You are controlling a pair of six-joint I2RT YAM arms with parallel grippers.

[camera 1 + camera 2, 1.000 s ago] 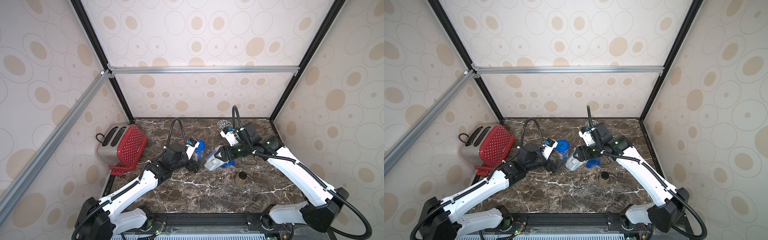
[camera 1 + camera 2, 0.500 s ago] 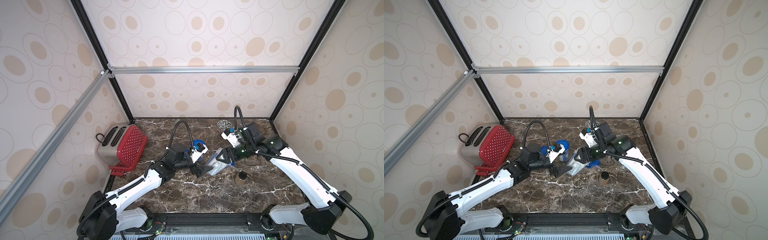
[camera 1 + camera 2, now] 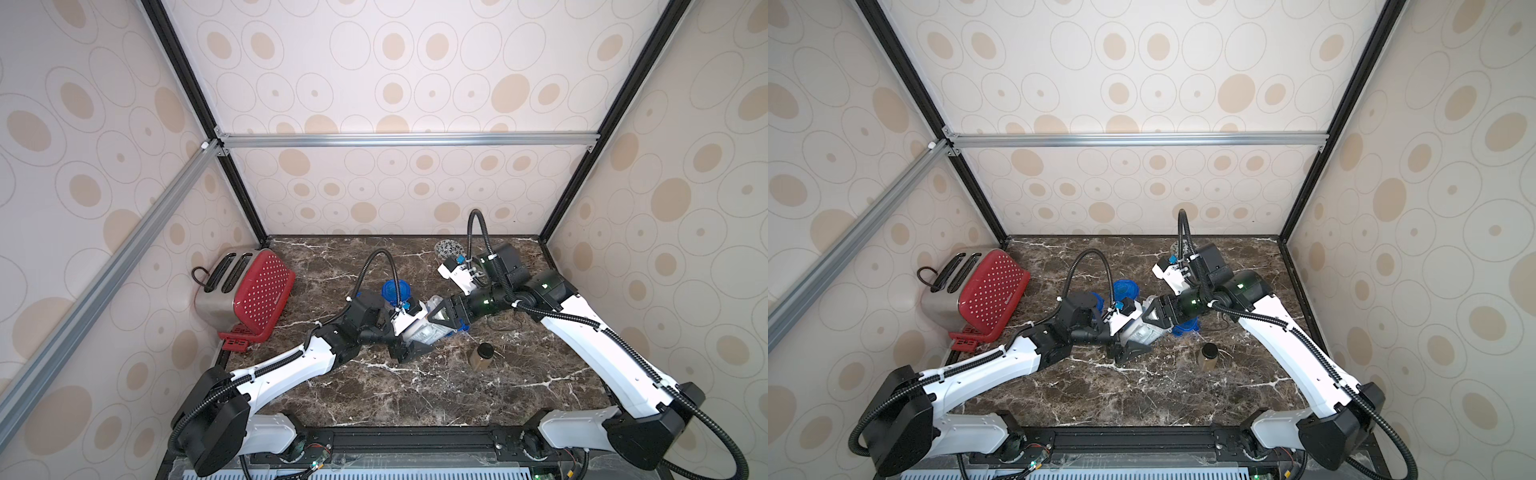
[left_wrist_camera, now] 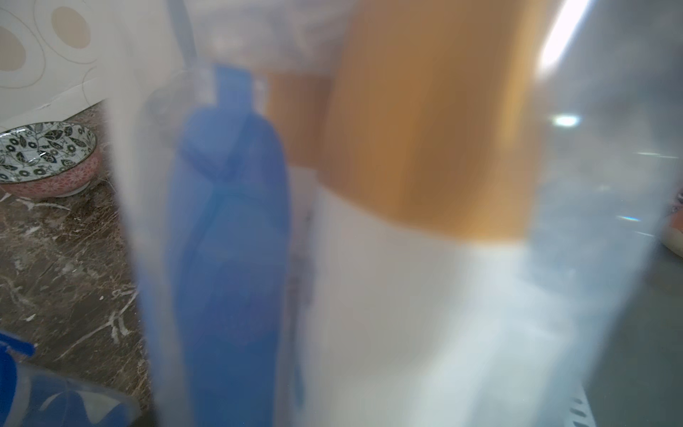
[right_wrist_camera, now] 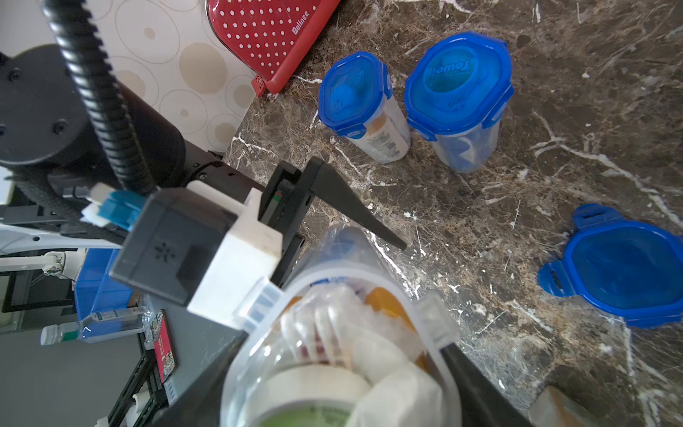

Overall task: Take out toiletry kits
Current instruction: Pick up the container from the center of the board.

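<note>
I hold the clear jar (image 5: 343, 341) around its opening with my right gripper, so this gripper should back away before my left gripper tips it by the jar's bottom end (image 5: 345, 245).
My right gripper (image 3: 437, 322) (image 3: 1152, 318) (image 5: 342, 344) is shut on an open clear jar (image 3: 426, 332) (image 3: 1144, 330) (image 5: 332, 275), held tilted over the middle of the marble top. The toiletry kits are inside it: white packets (image 5: 388, 388) and a gold cap (image 5: 384, 303) show at its mouth. Through its wall, the left wrist view gives a blurred blue toothbrush (image 4: 229, 240) and a white gold-capped bottle (image 4: 406, 288). My left gripper (image 3: 415, 336) (image 3: 1133, 332) straddles the jar's bottom end. One finger (image 5: 351, 207) lies close along the wall; whether it presses is unclear.
Two closed jars with blue lids (image 5: 362, 107) (image 5: 458, 92) stand behind the left wrist. A loose blue lid (image 5: 621, 273) (image 3: 1185, 326) lies beside the held jar. A small brown jar (image 3: 482, 356) stands in front, a red toaster (image 3: 245, 291) left, a patterned bowl (image 3: 448, 249) (image 4: 44, 155) at the back.
My left arm has swung from the closed jars to the held jar, and its fingers now stand round the jar's bottom end. My right gripper has kept its hold and barely moved.
</note>
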